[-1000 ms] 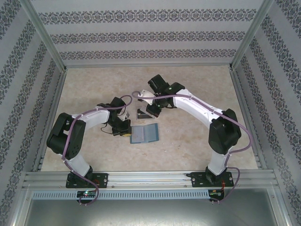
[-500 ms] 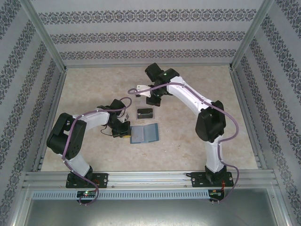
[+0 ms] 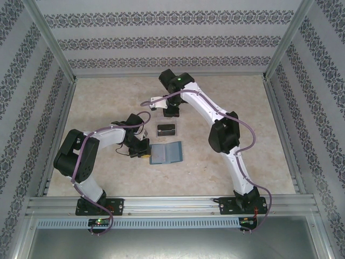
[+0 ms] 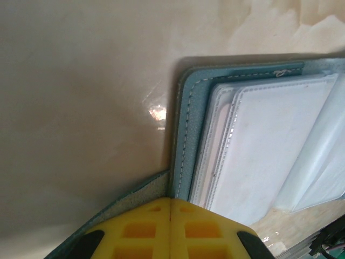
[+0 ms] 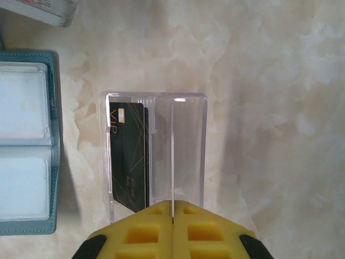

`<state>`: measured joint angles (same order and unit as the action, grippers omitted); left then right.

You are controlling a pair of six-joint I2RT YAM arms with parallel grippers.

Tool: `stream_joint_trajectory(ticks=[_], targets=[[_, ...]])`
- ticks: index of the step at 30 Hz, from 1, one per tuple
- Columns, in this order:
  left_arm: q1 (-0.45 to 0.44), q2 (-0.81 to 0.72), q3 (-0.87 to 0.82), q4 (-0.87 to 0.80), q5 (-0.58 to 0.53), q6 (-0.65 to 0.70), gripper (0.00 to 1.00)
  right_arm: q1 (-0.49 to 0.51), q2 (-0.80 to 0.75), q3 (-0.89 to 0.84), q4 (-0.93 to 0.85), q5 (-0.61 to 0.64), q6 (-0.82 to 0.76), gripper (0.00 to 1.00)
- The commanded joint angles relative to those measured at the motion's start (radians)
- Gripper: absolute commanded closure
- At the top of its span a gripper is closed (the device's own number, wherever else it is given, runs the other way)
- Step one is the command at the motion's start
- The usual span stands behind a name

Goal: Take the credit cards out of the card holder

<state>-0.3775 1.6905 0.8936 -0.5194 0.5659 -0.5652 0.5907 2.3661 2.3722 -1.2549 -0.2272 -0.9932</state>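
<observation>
I should keep lowering my right gripper and then release there, as the pale card (image 5: 172, 154) is upright over the clear tray's empty half (image 5: 188, 145), in line with its long side.
The teal card holder (image 3: 166, 153) lies open on the table with its pale pocket faces up. My left gripper (image 3: 141, 150) is shut on its left edge by the strap tab. The holder's stitched edge (image 4: 186, 135) meets the shut yellow fingertips of that gripper (image 4: 170, 200). One dark credit card (image 3: 166, 129) sits in the clear plastic tray (image 3: 157, 129) just behind the holder. My right gripper (image 3: 171, 111) hovers above the tray's far side, shut on a thin pale card. In the right wrist view this gripper (image 5: 172, 204) is over the tray (image 5: 188, 140), beside the dark card (image 5: 128, 156) and the holder (image 5: 54, 108).
Patterned walls and aluminium rails enclose the beige table (image 3: 237, 108) on three sides. The right arm's elbow (image 3: 223, 135) stands over the table right of the holder. Open room lies on the right and at the far left.
My right gripper has drawn back from the tray toward the rear left, and its elbow has swung inward. The dark card, partly hidden a second ago, now sits in clear view in the tray. The left arm is still.
</observation>
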Motion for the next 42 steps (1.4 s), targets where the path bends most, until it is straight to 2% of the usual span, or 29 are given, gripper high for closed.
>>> stream_joint_trajectory(ticks=[1,14,16,20,22,28,38,42], targets=[[0.014,0.012,0.008,0.0,-0.009,-0.003,0.94,-0.008,0.043,0.045,-0.066,0.005,-0.028,1.0],[0.015,0.024,0.042,-0.043,-0.027,0.018,0.94,0.0,0.105,0.025,-0.086,-0.044,-0.014,0.99],[0.014,0.023,0.043,-0.046,-0.026,0.022,0.95,0.001,0.11,0.025,-0.087,-0.049,-0.01,0.95],[0.018,0.026,0.045,-0.051,-0.029,0.027,0.95,-0.003,0.107,0.038,-0.05,-0.017,0.031,0.81],[0.02,0.028,0.048,-0.055,-0.028,0.03,0.95,-0.012,0.094,0.049,-0.027,0.0,0.057,0.79],[0.023,0.017,0.044,-0.057,-0.03,0.033,0.94,-0.023,0.034,0.018,0.057,0.051,0.103,0.78],[0.025,0.01,0.043,-0.06,-0.03,0.034,0.95,-0.02,-0.005,-0.021,0.093,0.022,0.12,0.77],[0.023,0.011,0.042,-0.062,-0.03,0.034,0.94,-0.014,-0.018,-0.063,0.162,0.049,0.132,0.77]])
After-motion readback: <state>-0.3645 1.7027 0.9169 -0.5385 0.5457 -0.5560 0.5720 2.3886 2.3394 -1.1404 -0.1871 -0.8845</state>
